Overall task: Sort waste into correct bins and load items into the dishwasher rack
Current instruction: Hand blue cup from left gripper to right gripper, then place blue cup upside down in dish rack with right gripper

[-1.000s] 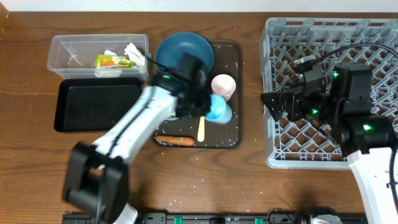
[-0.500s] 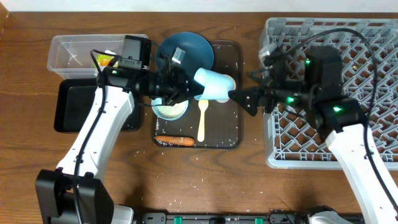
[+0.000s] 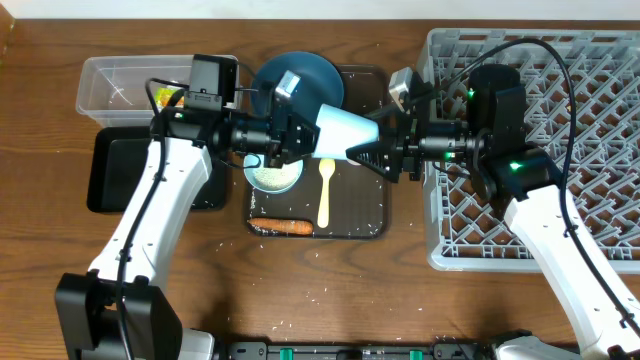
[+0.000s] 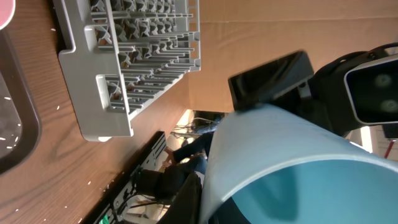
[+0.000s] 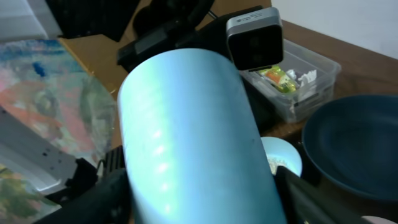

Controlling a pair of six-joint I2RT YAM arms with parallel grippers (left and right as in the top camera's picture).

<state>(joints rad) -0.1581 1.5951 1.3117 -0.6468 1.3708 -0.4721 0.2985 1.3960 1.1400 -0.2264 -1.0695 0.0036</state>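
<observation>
I should hand over the light blue cup (image 3: 343, 131) in my left gripper before that gripper gets the pink cup (image 4: 5, 11), because the dishwasher rack is beyond my right gripper.
My left gripper (image 3: 300, 135) is shut on the small light blue cup (image 3: 342, 133) and holds it on its side above the brown serving tray. My right gripper (image 3: 370, 142) is open, its fingers (image 5: 93, 199) either side of the cup (image 5: 193, 137). The dark blue plate (image 3: 295, 75), the light blue bowl (image 3: 272, 177) with rice, the yellow spoon (image 3: 324, 195) and the carrot stick (image 3: 282, 227) lie on the tray. The pink cup is hidden in the overhead view; only a pink edge (image 4: 5, 9) shows in the left wrist view. The wrapper (image 3: 165, 97) and tissue (image 5: 306, 76) lie in the clear tub (image 3: 120, 85).
The grey dishwasher rack (image 3: 560, 60) fills the right side. The black tray (image 3: 125, 170) lies left of the brown serving tray (image 3: 365, 215). Rice grains are scattered on the wood along the front.
My left gripper lifted the light blue cup off the serving tray and turned it sideways. My right arm swung left from over the rack until its fingers came around the cup.
</observation>
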